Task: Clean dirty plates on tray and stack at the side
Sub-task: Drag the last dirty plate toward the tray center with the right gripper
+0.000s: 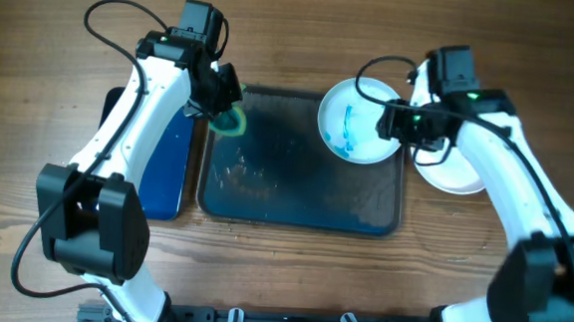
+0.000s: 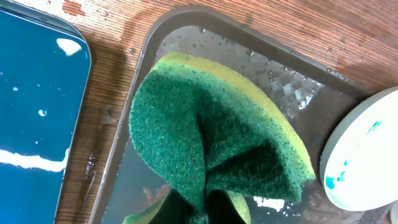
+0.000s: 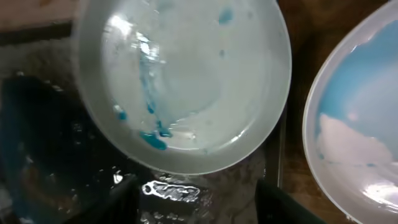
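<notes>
The white plate sticks out over the dark tray's far edge [image 1: 343, 91], so next my right gripper moves it to the tray's middle [image 1: 305, 167] and holds the plate's rim for scrubbing.
My left gripper [image 1: 219, 99] [image 2: 199, 208] is shut on a green and yellow sponge [image 1: 234, 121] [image 2: 211, 137], folded, over the far left corner of the dark tray [image 1: 295, 196] [image 2: 149, 56]. A white plate [image 1: 357, 120] [image 3: 186, 81] with blue smears lies in the tray's far right corner; it also shows in the left wrist view [image 2: 367, 155]. My right gripper [image 1: 409, 124] [image 3: 199, 208] is open and empty, just at this plate's right edge. A second, more bluish plate [image 1: 451, 173] [image 3: 354, 124] sits on the table right of the tray. I see only two plates.
A narrow glossy blue tray [image 1: 162, 163] [image 2: 31, 93] lies left of the dark tray, partly under my left arm. The dark tray's floor is wet, with water drops. Wooden table all round.
</notes>
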`<state>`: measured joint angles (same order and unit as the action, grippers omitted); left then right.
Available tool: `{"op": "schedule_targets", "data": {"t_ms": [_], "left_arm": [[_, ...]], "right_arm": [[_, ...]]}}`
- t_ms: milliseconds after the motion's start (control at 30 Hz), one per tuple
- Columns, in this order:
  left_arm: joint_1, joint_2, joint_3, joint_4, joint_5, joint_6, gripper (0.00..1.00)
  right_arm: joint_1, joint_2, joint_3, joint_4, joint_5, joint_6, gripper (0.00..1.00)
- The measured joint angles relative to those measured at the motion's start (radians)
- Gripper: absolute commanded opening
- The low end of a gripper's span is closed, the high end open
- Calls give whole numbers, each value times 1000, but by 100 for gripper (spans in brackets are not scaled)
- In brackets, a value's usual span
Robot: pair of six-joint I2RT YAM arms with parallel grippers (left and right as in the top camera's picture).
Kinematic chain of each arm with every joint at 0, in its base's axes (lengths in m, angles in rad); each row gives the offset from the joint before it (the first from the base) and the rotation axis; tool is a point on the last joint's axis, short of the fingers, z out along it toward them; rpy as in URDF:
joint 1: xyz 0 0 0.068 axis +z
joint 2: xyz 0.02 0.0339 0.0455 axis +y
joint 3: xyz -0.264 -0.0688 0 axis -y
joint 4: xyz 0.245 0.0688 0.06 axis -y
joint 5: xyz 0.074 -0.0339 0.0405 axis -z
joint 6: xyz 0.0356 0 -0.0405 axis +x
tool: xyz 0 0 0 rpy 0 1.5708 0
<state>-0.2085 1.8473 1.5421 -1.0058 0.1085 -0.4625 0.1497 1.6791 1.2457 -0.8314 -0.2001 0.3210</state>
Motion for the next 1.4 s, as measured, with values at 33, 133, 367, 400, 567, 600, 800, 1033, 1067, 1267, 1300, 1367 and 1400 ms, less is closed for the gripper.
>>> {"op": "schedule_targets", "data": {"t_ms": [33,133,367,400,567,600,800,1033,1067,1267,1300,1367,1400], "left_arm": [[0,0,0,-1,-1,0,4],[0,0,0,-4,-6,0,4],[0,0,0,-4,-12,0,4],[0,0,0,-4,-14,0,4],[0,0,0,-4,-15,0,4],[0,0,0,-4,-15,0,4],[0,0,0,-4,-15,0,4],[0,0,0,-4,-15,0,4],[0,0,0,-4,-15,0,4],[0,0,0,-3,-15,0,4],[0,0,0,-3,-15,0,4],[0,0,0,-3,-15,0,4],[0,0,0,-3,-15,0,4]], "right_arm": [[0,35,0,0,11,10,45],[0,112,0,-2,37,51,41],[0,188,0,10,68,87,37],[0,206,-1,12,71,91,32],[17,249,-17,14,71,110,6],[24,249,-17,12,67,110,6],[148,249,-18,-70,5,68,23],[180,249,-14,0,2,-69,61],[179,249,-15,58,6,-121,62],[179,249,-11,228,10,-288,40],[179,249,-12,224,11,-301,39],[179,249,-12,206,11,-317,26],[179,249,-12,191,11,-317,15]]}}
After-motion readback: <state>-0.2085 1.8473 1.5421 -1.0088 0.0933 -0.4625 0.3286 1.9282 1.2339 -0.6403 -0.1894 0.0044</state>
